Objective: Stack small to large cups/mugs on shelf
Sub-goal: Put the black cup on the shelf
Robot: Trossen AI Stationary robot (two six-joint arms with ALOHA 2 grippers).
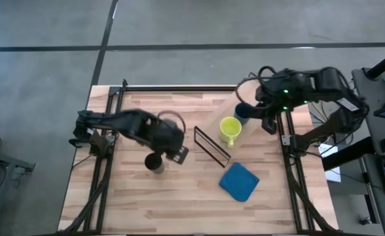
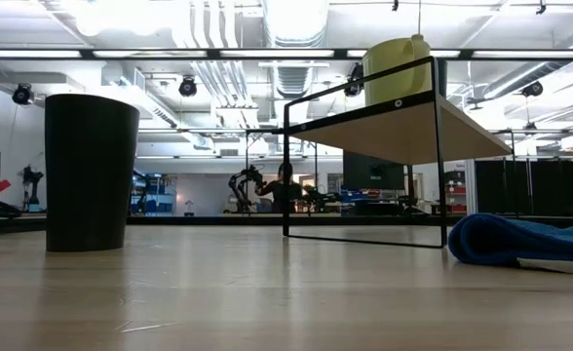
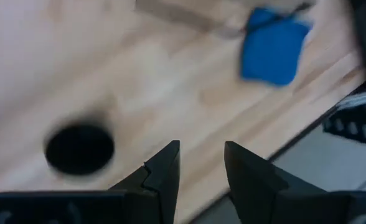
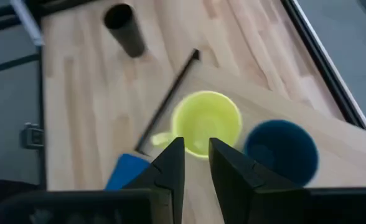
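I expect the black cup (image 1: 154,162) to hang at a tilt when I carry it, because it has a wide opening (image 3: 79,149) to pinch at one side.
The yellow mug (image 1: 230,130) (image 4: 206,122) stands upright on the shelf (image 2: 403,127), near the board's black-framed edge (image 1: 212,145). The dark blue cup (image 1: 242,113) (image 4: 281,149) stands upright beside it, apparently on the same board. The black cup (image 1: 154,162) (image 2: 90,171) stands upright on the tabletop, left of the shelf. My left gripper (image 1: 179,153) (image 3: 201,158) hovers open just beside and above the black cup (image 3: 79,148). My right gripper (image 1: 261,111) (image 4: 197,155) is open, above the mug and the blue cup, touching neither.
A flat blue pad (image 1: 238,181) (image 2: 525,239) lies on the table near the shelf's near end. Black frame rails (image 1: 287,141) run along the table's left and right sides. Bare wood lies between the black cup and the shelf.
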